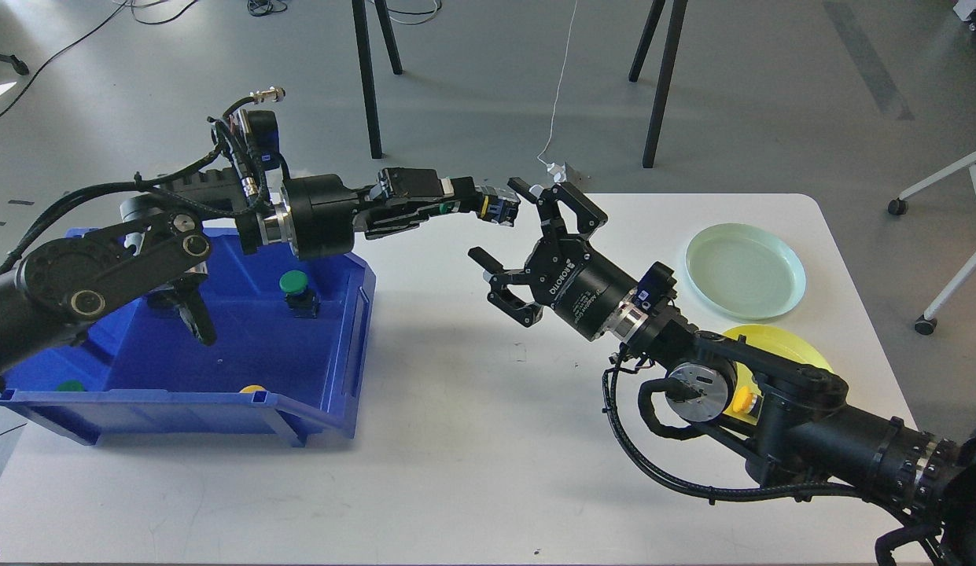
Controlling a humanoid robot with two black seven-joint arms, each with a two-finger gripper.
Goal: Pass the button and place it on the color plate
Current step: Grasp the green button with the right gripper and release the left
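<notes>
The robot should expect a green cap when its right gripper pulls the button [499, 206] free, because a green sliver [447, 207] shows between its left gripper's fingers.
My left gripper [480, 207] reaches out over the white table [456, 472] and is shut on a small button [504, 209] with a green cap and a dark blue body. My right gripper [499, 222] is open, its upper finger just past the button and its lower finger below it, so the button lies near the mouth of the open jaws. A pale green plate [745, 270] sits at the table's right. A yellow plate [782, 344] lies nearer, partly hidden by my right arm, with a yellow button [742, 401] on it.
A blue bin [181, 409] stands at the left, holding a green button [293, 284], another green one [69, 386] and a yellow one [253, 388] by its front wall. Black stand legs [367, 79] rise behind the table.
</notes>
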